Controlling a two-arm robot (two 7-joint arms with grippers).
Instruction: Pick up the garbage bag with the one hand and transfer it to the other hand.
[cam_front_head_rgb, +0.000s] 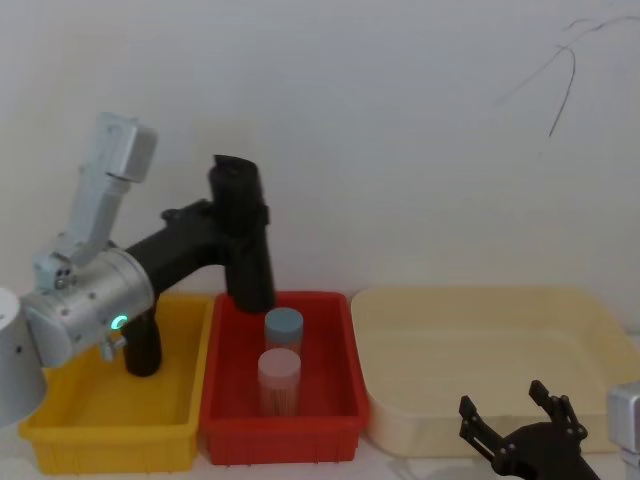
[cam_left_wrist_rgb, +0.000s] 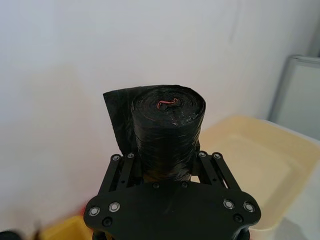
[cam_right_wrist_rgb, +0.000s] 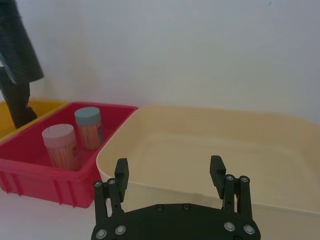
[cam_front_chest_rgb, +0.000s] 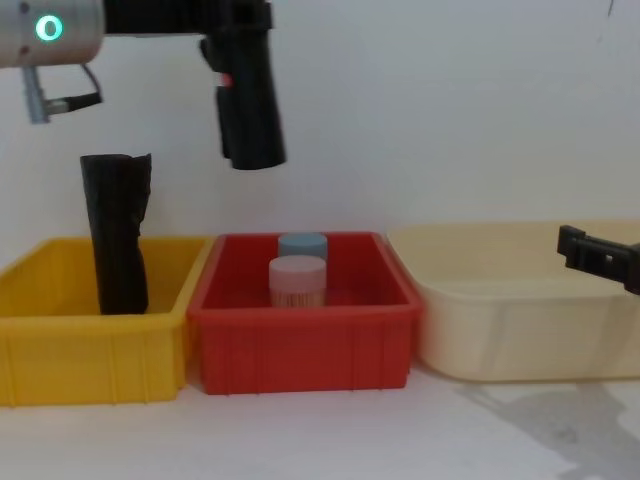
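Observation:
I expect the garbage bag to stay upright and rolled when I carry it by its lower end (cam_front_chest_rgb: 257, 156), because its straight sides (cam_front_chest_rgb: 249, 105) slant below my left gripper.
The garbage bag (cam_front_head_rgb: 246, 262) is a matt black roll held upright in the air, its lower end over the back left corner of the red bin (cam_front_head_rgb: 225, 440). My left gripper (cam_front_head_rgb: 238, 213) is shut on its upper part, with the ragged top sticking out above. In the left wrist view the roll (cam_left_wrist_rgb: 167, 125) stands between the fingers (cam_left_wrist_rgb: 121, 165). From the chest it hangs high (cam_front_chest_rgb: 250, 110) above the bins. My right gripper (cam_front_head_rgb: 520, 425) is open and empty, low at the front right by the cream tub (cam_right_wrist_rgb: 210, 145).
A second black roll (cam_front_chest_rgb: 115, 235) stands upright in the yellow bin (cam_front_chest_rgb: 90, 355) at the left. The red bin holds a blue-capped jar (cam_front_head_rgb: 283, 325) and a pink-capped jar (cam_front_head_rgb: 279, 380). A white wall stands close behind the bins.

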